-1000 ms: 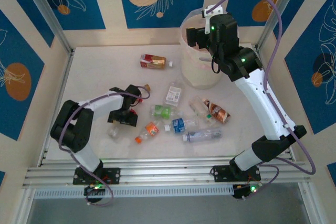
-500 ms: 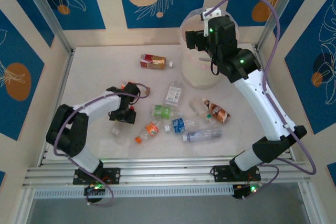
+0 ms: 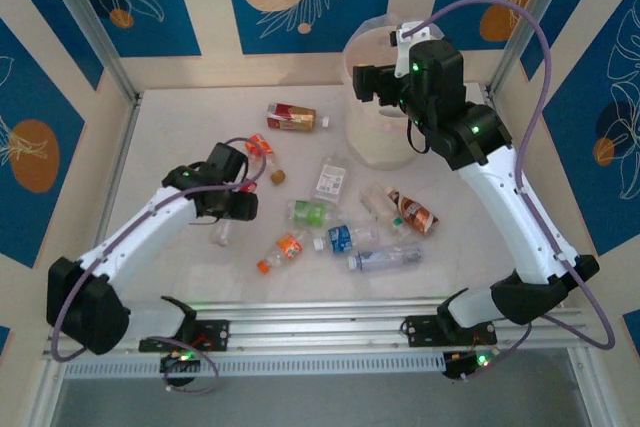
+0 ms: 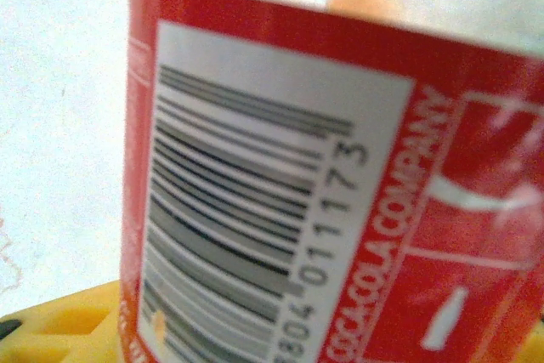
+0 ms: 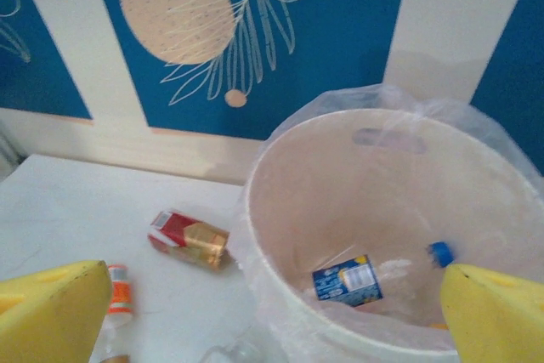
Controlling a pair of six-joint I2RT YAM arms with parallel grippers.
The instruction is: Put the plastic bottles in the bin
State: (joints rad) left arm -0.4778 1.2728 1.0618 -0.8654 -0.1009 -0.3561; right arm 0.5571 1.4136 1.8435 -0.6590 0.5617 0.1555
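The clear plastic bottle [image 3: 221,232] is in my left gripper, far from the bin [image 3: 372,47], so next my right gripper grabs the bottle by its cap and drops it into the bin.
My left gripper [image 3: 236,207] is shut on a clear plastic bottle [image 3: 222,232] left of the table's middle. The bottle's red barcode label [image 4: 340,167] sits right in front of the left wrist camera, with one yellow pad [image 4: 55,327] at its lower left. Several more bottles lie around the middle: green [image 3: 312,212], orange [image 3: 285,246], blue [image 3: 340,238], clear [image 3: 385,258] and brown-red [image 3: 413,211]. A red-and-gold one [image 5: 189,240] lies left of the bin [image 3: 385,147]. My right gripper [image 5: 272,320] hangs open over the bin's near rim [image 5: 255,184]. A blue-labelled bottle [image 5: 347,280] lies inside.
An orange-labelled bottle [image 3: 258,145] with a brown cap [image 3: 278,176] lies just behind the left gripper. A white-labelled bottle [image 3: 330,178] lies near the bin's foot. Metal posts and patterned walls close the table's sides and back. A rail [image 3: 320,317] runs along the near edge.
The left arm has stretched out and its jaws have closed on the red-labelled bottle, which has shifted slightly toward the table's middle. The right gripper has barely moved above the bin.
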